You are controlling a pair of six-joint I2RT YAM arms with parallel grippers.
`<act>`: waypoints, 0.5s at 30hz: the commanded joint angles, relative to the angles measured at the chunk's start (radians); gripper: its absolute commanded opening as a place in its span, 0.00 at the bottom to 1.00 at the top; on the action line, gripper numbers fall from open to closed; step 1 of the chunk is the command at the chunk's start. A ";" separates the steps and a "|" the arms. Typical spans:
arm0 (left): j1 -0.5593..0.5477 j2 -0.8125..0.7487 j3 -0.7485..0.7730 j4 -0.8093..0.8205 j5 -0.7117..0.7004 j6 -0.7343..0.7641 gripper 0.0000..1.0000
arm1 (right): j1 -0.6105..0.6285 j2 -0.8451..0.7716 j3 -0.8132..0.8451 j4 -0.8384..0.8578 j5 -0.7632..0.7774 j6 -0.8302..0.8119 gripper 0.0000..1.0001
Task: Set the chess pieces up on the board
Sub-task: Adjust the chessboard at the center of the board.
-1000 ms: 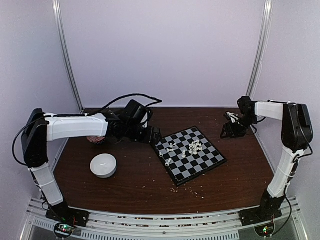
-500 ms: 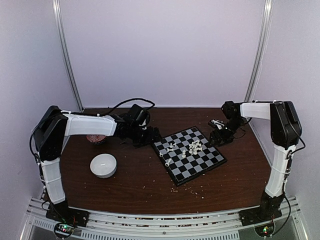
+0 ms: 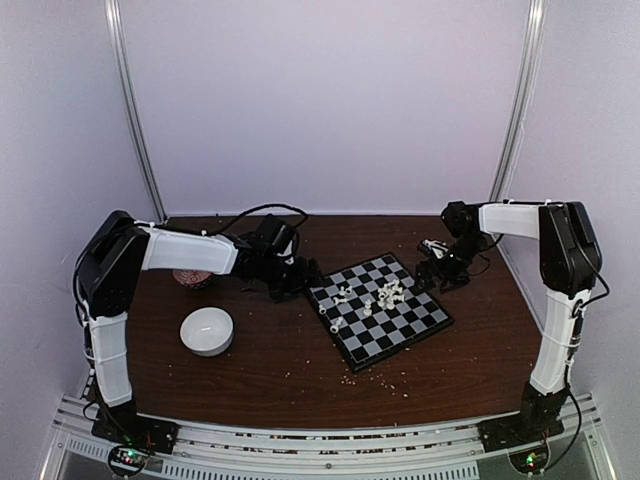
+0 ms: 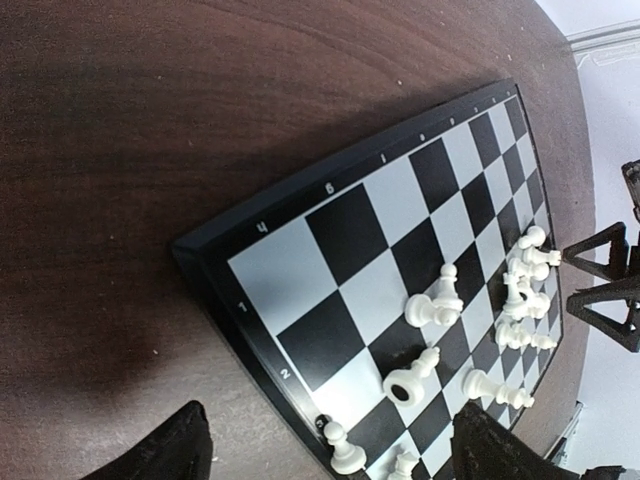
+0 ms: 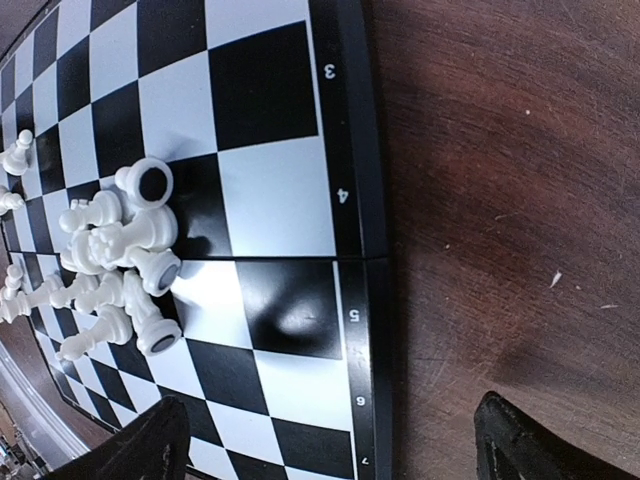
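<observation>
My grippers should first turn the board (image 3: 374, 330) square, because it lies diagonally under the chess pieces. Then my left gripper should grab the chess piece (image 3: 367, 308) beside the heap.
The board (image 3: 400, 330) lies turned diagonally right of the table's middle. Several white chess pieces (image 3: 366, 298) sit in a loose heap on it, most tipped over. My left gripper (image 3: 300, 276) hangs open at the board's left corner; in the left wrist view its dark fingertips (image 4: 185, 448) straddle the board (image 4: 350, 225) edge, with fallen chess pieces (image 4: 430, 306) beyond. My right gripper (image 3: 441, 271) is open at the board's back right edge. In the right wrist view it spans the rim of the board (image 5: 270, 190), and the chess pieces (image 5: 115, 262) lie clustered to the left.
A round white bowl (image 3: 207, 331) stands at the left front. A reddish object (image 3: 190, 279) shows partly behind the left arm. Crumbs (image 3: 350, 378) are scattered over the dark wooden table (image 3: 280, 370). Metal posts and pale walls close in the back and sides.
The right arm has swung in from the back right to the board's back right edge, and its jaws have spread wider. The left arm's elbow shifted while its gripper stayed by the left corner.
</observation>
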 commanded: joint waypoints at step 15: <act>0.023 0.082 0.037 0.061 0.089 -0.014 0.82 | 0.019 0.086 0.008 -0.054 -0.177 0.049 0.91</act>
